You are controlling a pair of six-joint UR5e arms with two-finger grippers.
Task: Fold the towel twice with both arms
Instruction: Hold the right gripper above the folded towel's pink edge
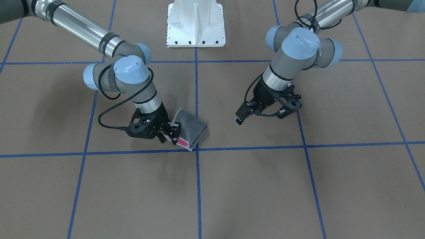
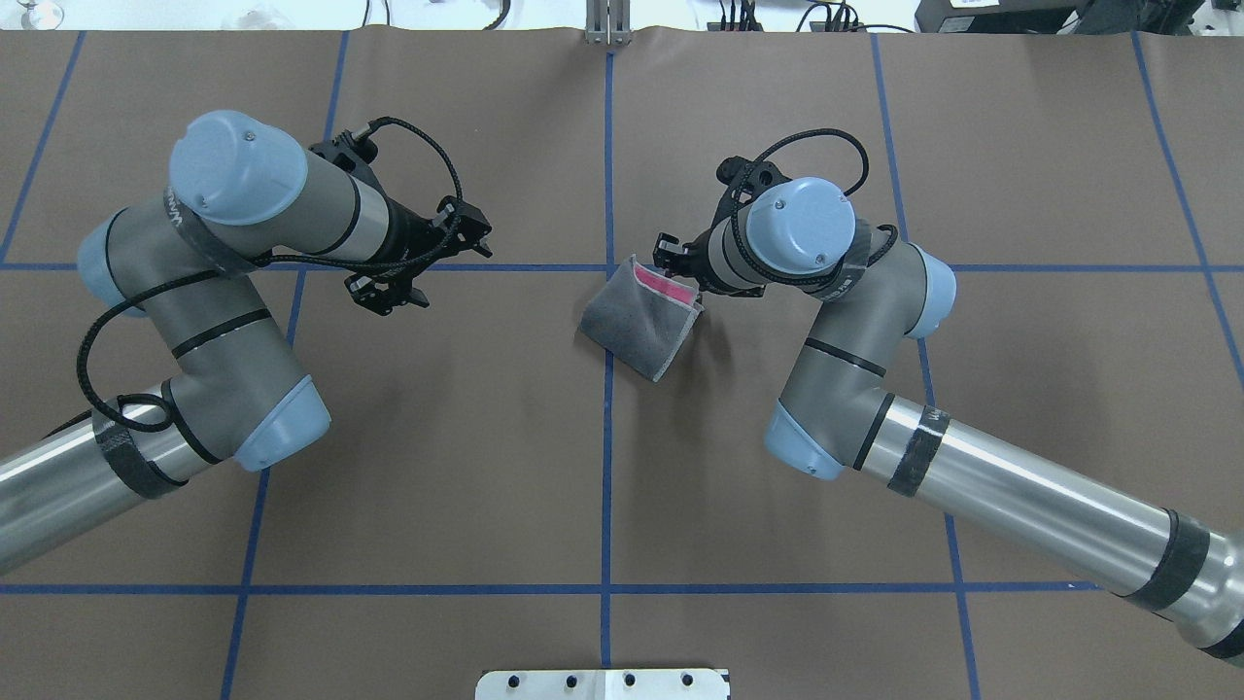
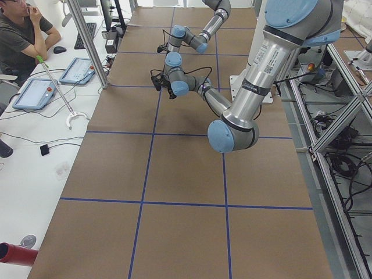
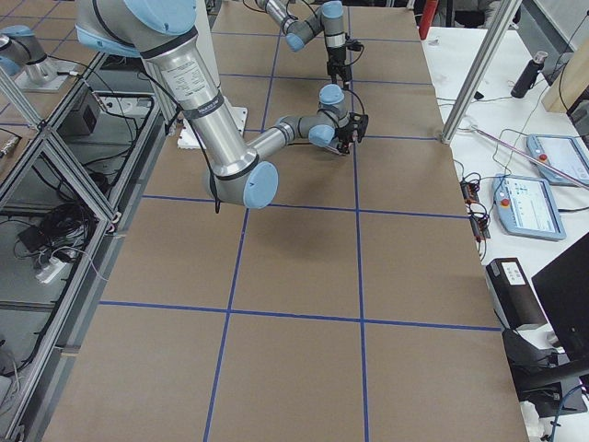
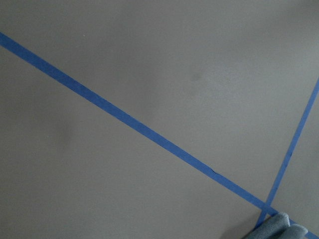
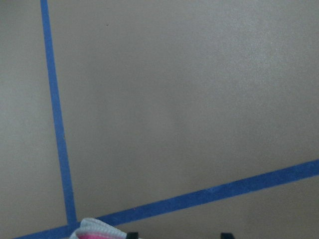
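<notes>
Next, I pull my right gripper back, because it is reaching too far over the pink strip with its fingers apart, and pinch the towel's corner beside it.
The towel (image 1: 192,127) lies folded small on the brown table, dark grey outside, with a pink strip (image 2: 663,285) showing at its open edge. It lies beside the crossing of two blue tape lines (image 2: 608,267). My right gripper (image 1: 170,132) is low at that pink edge. In the right wrist view its fingertips (image 6: 132,235) stand apart, with bare table between them and the towel's edge (image 6: 94,228) just beside them. My left gripper (image 2: 432,261) hovers open and empty to the towel's left. The left wrist view shows only a towel corner (image 5: 279,228).
The white pedestal base (image 1: 196,30) stands at the robot's side of the table. Blue tape lines (image 1: 198,186) form a grid on the brown cover. An operator (image 3: 23,32) sits at a desk beyond the far edge, with tablets and cables.
</notes>
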